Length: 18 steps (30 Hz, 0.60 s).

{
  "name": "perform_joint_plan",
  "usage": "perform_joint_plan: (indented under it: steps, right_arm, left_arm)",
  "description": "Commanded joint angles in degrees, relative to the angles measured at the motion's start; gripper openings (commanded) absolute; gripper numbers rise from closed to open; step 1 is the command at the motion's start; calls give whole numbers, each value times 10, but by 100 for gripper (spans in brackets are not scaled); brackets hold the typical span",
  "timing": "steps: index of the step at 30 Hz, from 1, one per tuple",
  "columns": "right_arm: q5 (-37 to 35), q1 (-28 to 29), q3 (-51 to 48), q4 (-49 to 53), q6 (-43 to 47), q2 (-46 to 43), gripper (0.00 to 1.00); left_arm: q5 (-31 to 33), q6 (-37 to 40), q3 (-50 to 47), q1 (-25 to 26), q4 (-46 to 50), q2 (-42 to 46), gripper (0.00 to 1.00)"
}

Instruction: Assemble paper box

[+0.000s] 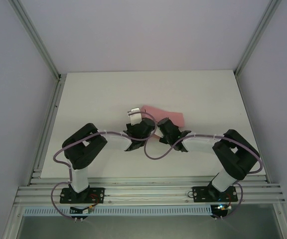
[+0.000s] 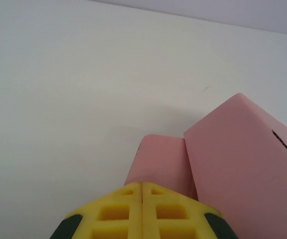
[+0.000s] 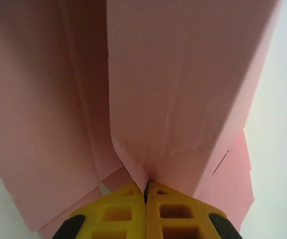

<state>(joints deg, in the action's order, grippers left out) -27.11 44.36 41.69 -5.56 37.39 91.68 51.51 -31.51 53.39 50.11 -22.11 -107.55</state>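
The paper box sits crooked with its panels (image 3: 178, 89) closed in around my right gripper, which should pull the box's fold (image 3: 139, 172) back and lay the box open and square.
The paper box (image 1: 167, 115) is salmon-pink card lying partly folded at the middle of the white table (image 1: 93, 99). My left gripper (image 1: 144, 125) sits at its near left edge. In the left wrist view its yellow fingertips (image 2: 142, 185) are shut together, just short of a flat pink flap (image 2: 161, 159), with a raised pink panel (image 2: 243, 159) to the right showing a slot. My right gripper (image 1: 166, 128) is at the box's near edge. In the right wrist view its gripper (image 3: 146, 184) is shut on a fold of the paper box (image 3: 183, 89), whose panels stand up around it.
Aluminium frame posts (image 1: 36, 37) and pale side walls enclose the table. A rail (image 1: 148, 191) runs along the near edge by the arm bases. Purple cables (image 1: 156, 154) loop between the two arms.
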Motion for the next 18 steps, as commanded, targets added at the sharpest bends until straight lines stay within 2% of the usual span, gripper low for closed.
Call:
perform_joint_plan:
  steps: [1,6,8,10,13,14,16,18]
  right_arm:
    - [45,-5,6,41,-30,-5,0]
    - [64,-42,36,62,-44,-58,0]
    - [69,-58,66,100,-54,-72,0]
    - [72,-66,106,152,-66,-81,0]
    - [107,-80,169,258,-90,-80,0]
    - [114,-81,179,275,-94,-79,0]
    - [128,-82,192,299,-96,-78,0]
    - [148,-83,200,316,-99,-76,0]
  left_arm:
    - [-38,34,-8,15,-72,-4,0]
    - [-128,129,-77,13,-168,36,0]
    - [-158,151,-104,12,-178,74,4]
    - [-181,150,-111,9,-126,127,14]
    - [-261,144,-114,4,-32,212,34]
    - [-297,144,-116,3,-7,239,38]
    - [-316,131,-124,1,36,292,45]
    - [-319,132,-120,-2,88,338,58]
